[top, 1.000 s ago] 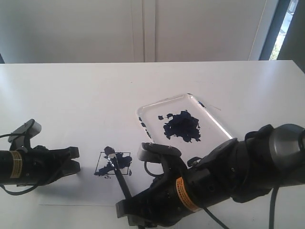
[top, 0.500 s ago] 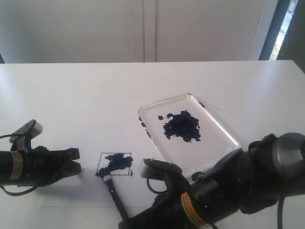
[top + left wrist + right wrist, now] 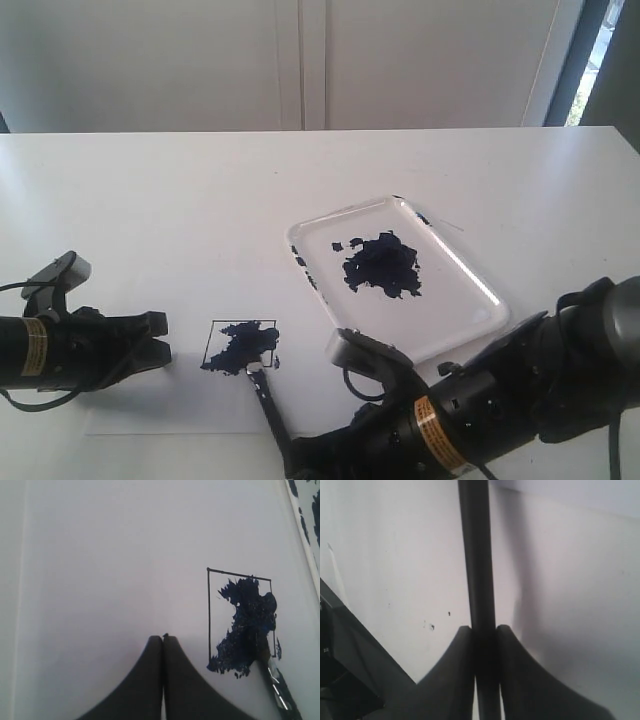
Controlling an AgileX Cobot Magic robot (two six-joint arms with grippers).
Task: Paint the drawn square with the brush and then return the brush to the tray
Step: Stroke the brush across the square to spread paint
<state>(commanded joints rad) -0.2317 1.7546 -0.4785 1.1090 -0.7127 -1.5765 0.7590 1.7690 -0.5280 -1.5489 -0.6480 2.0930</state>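
Observation:
The brush's bristles are by the square's tray-side edge [image 3: 268, 364], while its side [image 3: 213, 342] facing my left gripper looks white. Next, my right gripper sweeps the brush back to that side.
The drawn square [image 3: 240, 345] sits on the white paper, partly smeared with ragged dark blue paint; the left wrist view shows the square [image 3: 240, 617] too. The brush [image 3: 262, 395] leans with its bristles at the square's near right corner, handle running toward the table's front edge. My right gripper [image 3: 292, 455] is shut on the black handle [image 3: 476, 555], which passes between its fingers [image 3: 484, 628]. My left gripper [image 3: 158, 338] rests shut and empty on the paper left of the square, tips [image 3: 163, 637] together. The tray [image 3: 455, 285] with its blue blotch [image 3: 382, 265] lies beyond, to the right.
The paper sheet [image 3: 170, 405] lies flat on the white table [image 3: 150, 200]. The bulky right arm [image 3: 520, 400] fills the near right corner, close to the tray's front rim. A window frame [image 3: 575, 60] stands at the back right.
The right arm has pulled back and shifted right with the brush. The bristles left the square's inside, passed its near left corner and now sit by its near right corner. Left arm unmoved.

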